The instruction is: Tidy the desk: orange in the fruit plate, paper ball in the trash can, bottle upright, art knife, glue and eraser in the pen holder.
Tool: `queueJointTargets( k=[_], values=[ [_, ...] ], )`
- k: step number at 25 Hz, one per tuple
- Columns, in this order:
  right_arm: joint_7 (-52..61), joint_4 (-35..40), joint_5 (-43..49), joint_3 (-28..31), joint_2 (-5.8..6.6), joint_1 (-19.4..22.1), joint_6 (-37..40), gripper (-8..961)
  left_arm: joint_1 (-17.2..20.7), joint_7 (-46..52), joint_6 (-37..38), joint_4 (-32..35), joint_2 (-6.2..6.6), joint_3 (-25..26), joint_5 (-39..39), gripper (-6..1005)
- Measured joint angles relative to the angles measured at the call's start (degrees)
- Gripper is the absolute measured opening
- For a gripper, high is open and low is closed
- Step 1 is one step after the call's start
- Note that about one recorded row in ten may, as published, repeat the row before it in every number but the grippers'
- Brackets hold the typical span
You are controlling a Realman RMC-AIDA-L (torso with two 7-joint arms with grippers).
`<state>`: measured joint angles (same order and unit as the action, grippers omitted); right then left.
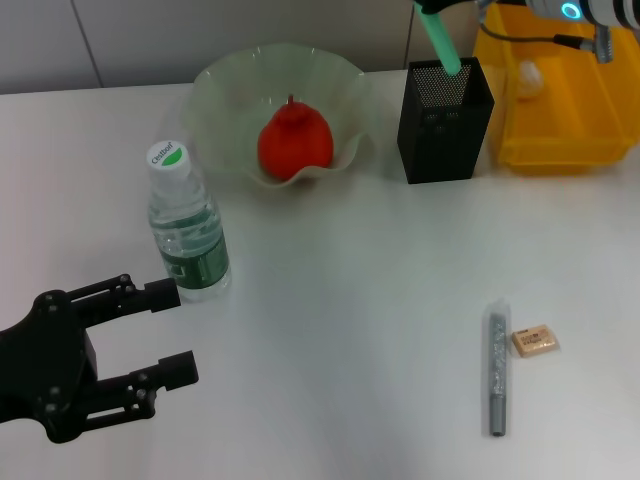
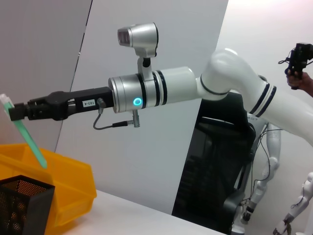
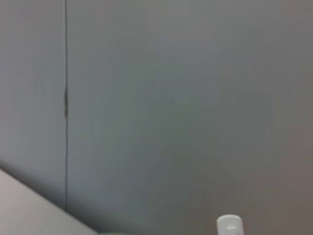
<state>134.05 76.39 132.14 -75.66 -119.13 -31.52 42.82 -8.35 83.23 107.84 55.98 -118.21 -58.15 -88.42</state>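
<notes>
The art knife's lower end (image 1: 451,66) points down over the pen holder's open top (image 1: 438,88). My right gripper goes on down until that end is inside before it lets go.
My right gripper (image 2: 17,111) is shut on the top of a slim teal-green art knife (image 1: 440,38), which hangs tilted just above the open top of the black mesh pen holder (image 1: 445,125). A grey glue stick (image 1: 496,370) and the tan eraser (image 1: 533,341) lie side by side on the table at front right. The orange (image 1: 295,140) sits in the pale-green fruit plate (image 1: 225,95). Left of the plate the bottle (image 1: 186,228) stands upright. The white paper ball (image 1: 527,78) lies inside the yellow trash can (image 1: 560,145). My left gripper (image 1: 178,332) is open near the front left, just in front of the bottle.
The pen holder and the trash can stand side by side at the back right, close to the wall. My right arm (image 2: 161,90) reaches over the trash can from the right. The white table (image 1: 350,300) stretches between the bottle and the glue stick.
</notes>
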Motion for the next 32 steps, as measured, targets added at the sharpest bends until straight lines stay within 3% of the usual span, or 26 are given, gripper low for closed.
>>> queueJointTargets(
  k=[15,32],
  values=[
    [-6.3,-10.2,-1.7,-0.1,-0.01,0.5,-7.8,183,-0.3,0.0,0.0,-1.4,0.00,1.5,-0.3,742],
    [-8.0,-12.7,-3.1,-0.2,-0.01,-0.7,-8.9,208,0.1,-0.1,0.0,-1.5,0.00,2.2,-0.5,742]
  ],
)
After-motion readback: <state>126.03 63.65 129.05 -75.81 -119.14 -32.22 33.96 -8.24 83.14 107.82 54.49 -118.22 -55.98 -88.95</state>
